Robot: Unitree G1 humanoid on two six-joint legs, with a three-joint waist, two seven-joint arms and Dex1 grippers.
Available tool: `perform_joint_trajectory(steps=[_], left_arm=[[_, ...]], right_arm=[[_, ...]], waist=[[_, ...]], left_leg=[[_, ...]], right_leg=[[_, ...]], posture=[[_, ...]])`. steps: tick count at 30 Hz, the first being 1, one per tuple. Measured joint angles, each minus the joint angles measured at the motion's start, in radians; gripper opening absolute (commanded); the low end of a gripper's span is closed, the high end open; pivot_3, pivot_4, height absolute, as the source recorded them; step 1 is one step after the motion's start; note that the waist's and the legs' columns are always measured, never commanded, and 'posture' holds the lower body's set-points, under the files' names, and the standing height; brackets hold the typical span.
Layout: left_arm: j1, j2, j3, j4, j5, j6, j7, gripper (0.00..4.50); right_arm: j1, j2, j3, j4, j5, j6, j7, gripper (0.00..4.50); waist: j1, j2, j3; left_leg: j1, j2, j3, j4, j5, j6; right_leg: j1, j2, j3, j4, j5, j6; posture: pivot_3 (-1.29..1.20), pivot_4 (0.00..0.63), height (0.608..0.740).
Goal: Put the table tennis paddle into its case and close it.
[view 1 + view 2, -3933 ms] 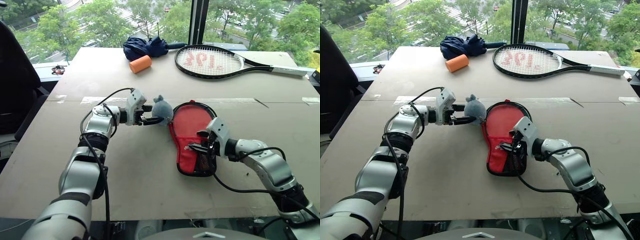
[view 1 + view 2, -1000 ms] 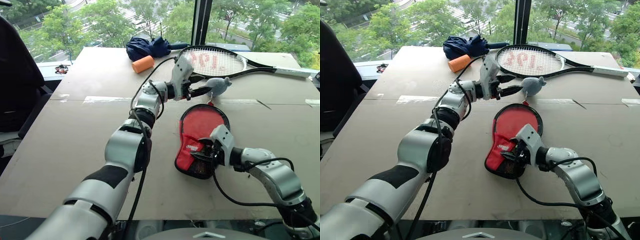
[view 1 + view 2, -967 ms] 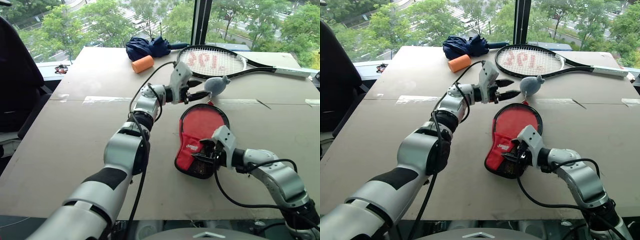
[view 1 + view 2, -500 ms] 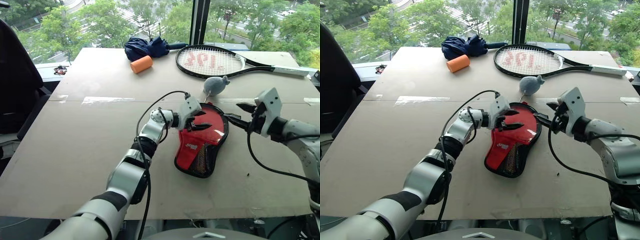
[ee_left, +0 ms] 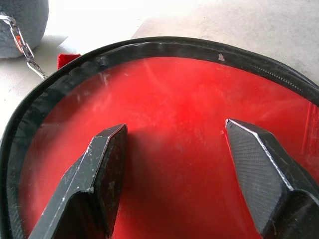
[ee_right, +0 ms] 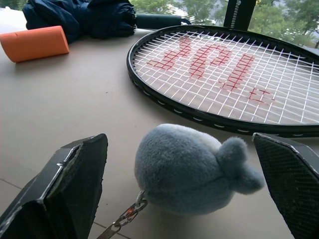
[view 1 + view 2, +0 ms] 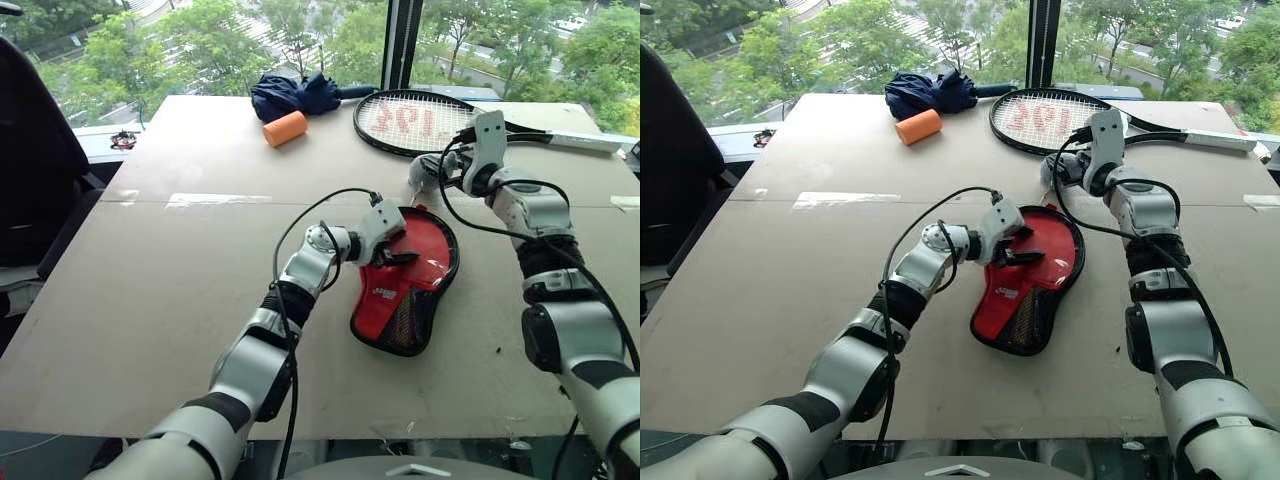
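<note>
I need to pull the charm (image 7: 424, 172) round to the mesh end with my right gripper to close the case, because the fish charm's chain is at the case's round end (image 7: 419, 208).
The case (image 7: 400, 318) lies flat mid-table, black-rimmed, with its mesh end toward me. Through its clear side shows the red face of the table tennis paddle (image 5: 189, 114); the handle is hidden. My left gripper (image 7: 402, 247) hovers just over the case's round end, its fingers (image 5: 97, 179) open and spread above the plastic. The grey-blue plush charm (image 6: 187, 169) rests on the table beyond the case, chained to it. My right gripper (image 6: 179, 138) is open, level with the table, one finger (image 6: 70, 191) on each side of the charm and clear of it.
A black strung tennis racket (image 7: 422, 122) lies just behind the charm. A folded dark blue umbrella (image 7: 292, 95) and an orange cylinder (image 7: 285, 128) sit at the far side. The table (image 7: 160, 300) is bare to the left of the case.
My right gripper left the case's handle end, opened wider and swung up to the charm. My left gripper let the charm go and moved level to the case's round end, then held still.
</note>
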Motion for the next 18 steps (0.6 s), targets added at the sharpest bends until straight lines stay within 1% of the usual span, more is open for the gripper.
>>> perform_joint_trajectory(steps=[3,7,10,12,15,17,18], left_arm=[[0.024,0.001,-0.002,-0.03,-0.007,0.009,0.014,3.17],[0.033,0.001,-0.008,-0.053,-0.012,0.026,0.023,3.17],[0.036,0.001,-0.01,-0.062,-0.016,0.034,0.032,3.17],[0.041,0.001,-0.01,-0.071,-0.017,0.039,0.038,3.17],[0.043,0.002,-0.01,-0.078,-0.017,0.045,0.045,3.17],[0.047,0.005,-0.01,-0.084,-0.017,0.049,0.053,3.17],[0.048,0.005,-0.01,-0.087,-0.017,0.05,0.055,3.17]], right_arm=[[-0.068,0.006,-0.034,0.198,-0.008,-0.099,-0.007,4.46],[-0.113,0.026,-0.091,0.356,-0.006,-0.141,-0.03,4.46],[-0.126,0.03,-0.131,0.408,0.004,-0.155,-0.031,4.46],[-0.136,0.038,-0.162,0.43,0.017,-0.156,-0.007,4.46],[-0.147,0.057,-0.181,0.437,0.023,-0.137,0.027,3.75],[-0.15,0.068,-0.179,0.446,0.015,-0.127,0.042,2.83],[-0.15,0.068,-0.179,0.449,0.013,-0.123,0.043,2.2]], waist=[[-0.005,0.001,0.0],[-0.008,0.002,-0.001],[-0.007,0.003,0.0],[-0.01,0.003,0.0],[-0.016,0.003,0.0],[-0.018,0.003,0.0],[-0.018,0.003,0.0]], left_leg=[[0.0,0.0,0.002,0.0,0.0,0.0],[0.0,0.0,0.002,0.0,0.0,0.0],[0.0,0.0,0.002,0.0,0.0,0.0],[0.001,0.0,0.003,0.0,0.0,0.0],[0.0,0.0,0.002,0.0,0.0,0.0],[0.0,0.0,0.002,0.0,0.0,0.0],[0.0,0.0,0.002,0.0,0.0,0.0]], right_leg=[[0.0,0.0,0.001,0.0,0.0,0.0],[0.0,0.0,0.002,0.0,0.0,0.0],[0.0,0.0,0.002,0.0,0.0,0.0],[0.0,0.0,0.003,0.0,0.0,0.0],[0.0,0.0,0.003,0.0,0.0,0.0],[0.0,-0.001,0.003,0.0,0.001,0.0],[0.0,-0.001,0.003,0.0,0.001,0.0]], posture=[[0.0,0.15,0.74],[0.0,0.15,0.74],[0.0,0.15,0.74],[0.0,0.15,0.74],[0.0,0.15,0.74],[0.0,0.15,0.74],[0.0,0.15,0.74]])
